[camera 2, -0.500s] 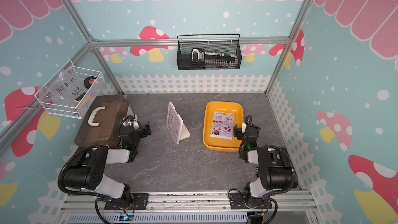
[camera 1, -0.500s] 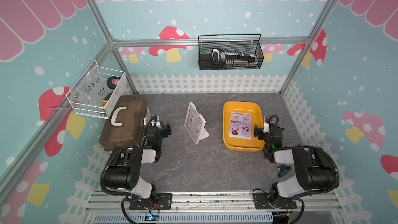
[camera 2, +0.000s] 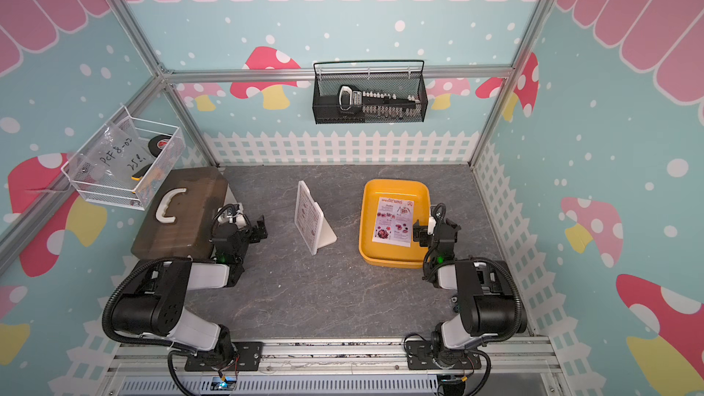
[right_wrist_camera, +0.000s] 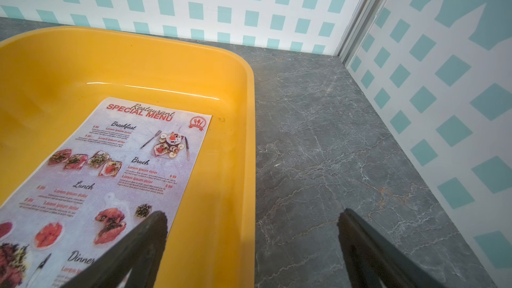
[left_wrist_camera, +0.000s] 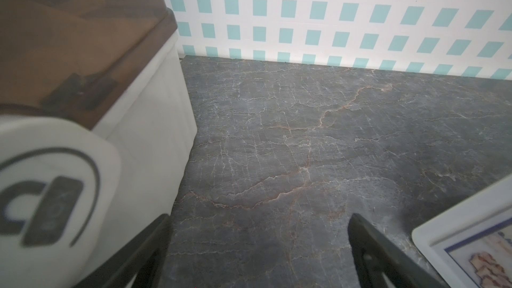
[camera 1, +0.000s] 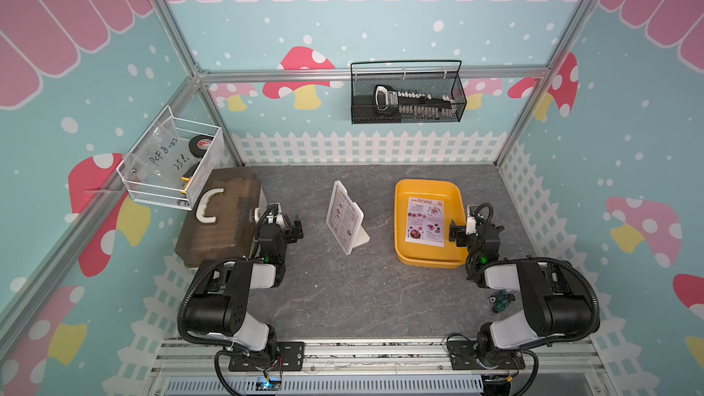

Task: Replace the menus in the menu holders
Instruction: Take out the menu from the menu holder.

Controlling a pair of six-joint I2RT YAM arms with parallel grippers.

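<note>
The menu holder is crooked, its front (camera 1: 343,217) angled toward the brown-lidded box, so next my right gripper grips the holder's top edge (camera 1: 351,198) and turns the holder first.
A white menu holder (camera 1: 344,219) (camera 2: 310,219) stands upright mid-table with a menu of small food photos behind its clear front; one corner of the holder (left_wrist_camera: 457,217) shows in the left wrist view. A second menu (camera 1: 425,221) (camera 2: 394,221) (right_wrist_camera: 110,173), titled "SPECIAL MENU" in red, lies flat in the yellow tray (camera 1: 426,188) (right_wrist_camera: 221,78). My left gripper (camera 1: 284,220) (camera 2: 247,222) (left_wrist_camera: 257,223) is open above bare table, left of the holder. My right gripper (camera 1: 475,222) (camera 2: 436,228) (right_wrist_camera: 253,214) is open astride the tray's right rim, one finger over the menu's edge.
A brown-lidded box (camera 1: 221,219) (left_wrist_camera: 83,37) sits close beside the left gripper. A white wire basket (camera 1: 171,165) hangs on the left wall and a black mesh basket (camera 1: 405,97) on the back wall. A small green tool (camera 1: 503,300) lies by the right arm.
</note>
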